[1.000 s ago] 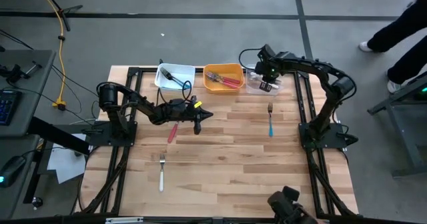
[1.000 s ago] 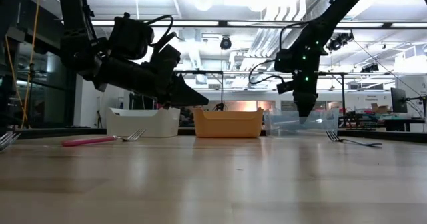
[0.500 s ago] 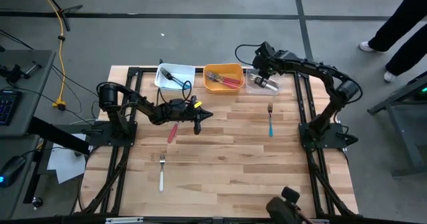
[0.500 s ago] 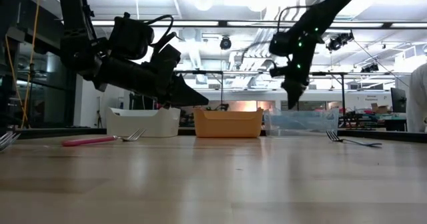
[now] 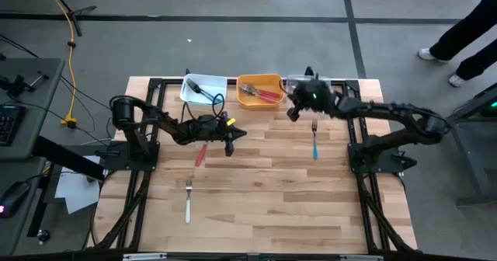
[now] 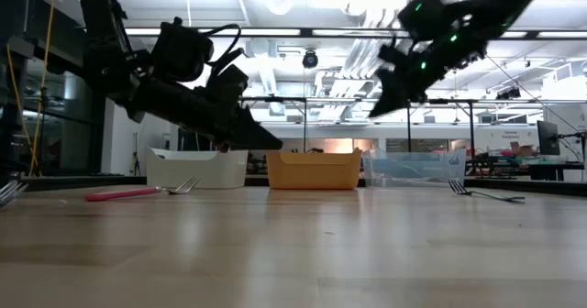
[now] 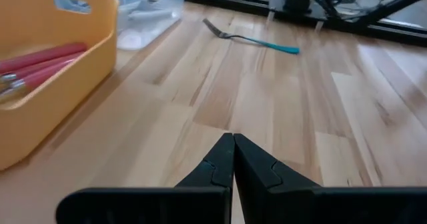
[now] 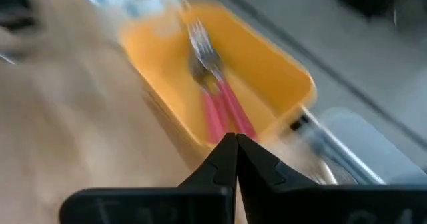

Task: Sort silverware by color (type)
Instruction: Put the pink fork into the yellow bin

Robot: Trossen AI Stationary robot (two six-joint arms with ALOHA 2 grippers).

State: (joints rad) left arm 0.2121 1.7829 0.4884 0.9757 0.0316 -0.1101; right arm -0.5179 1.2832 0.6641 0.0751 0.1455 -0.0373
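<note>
I should swing my left gripper back, because it is shut and empty beyond the red-handled fork. It should then open and take the fork's neck before it meets my right gripper.
On the wood table lie a red-handled fork, a white-handled fork and a blue-handled fork. At the far edge stand a white bin, an orange bin with a red-handled fork and spoon in it, and a clear bin. My left gripper hangs shut and holding nothing above the table, right of the red fork. My right gripper is shut with nothing between its fingers, above the table just in front of the orange and clear bins.
A black frame runs around the table, with the arm bases at its left and right edges. Bare wood fills the near half of the table. A person's legs show on the floor beyond the far right corner.
My right gripper has come away from above the clear bin, gone up and toward the table's near-left, and tipped from pointing steeply down to a shallower slant. It now hangs in front of the bins. My left arm has kept still.
</note>
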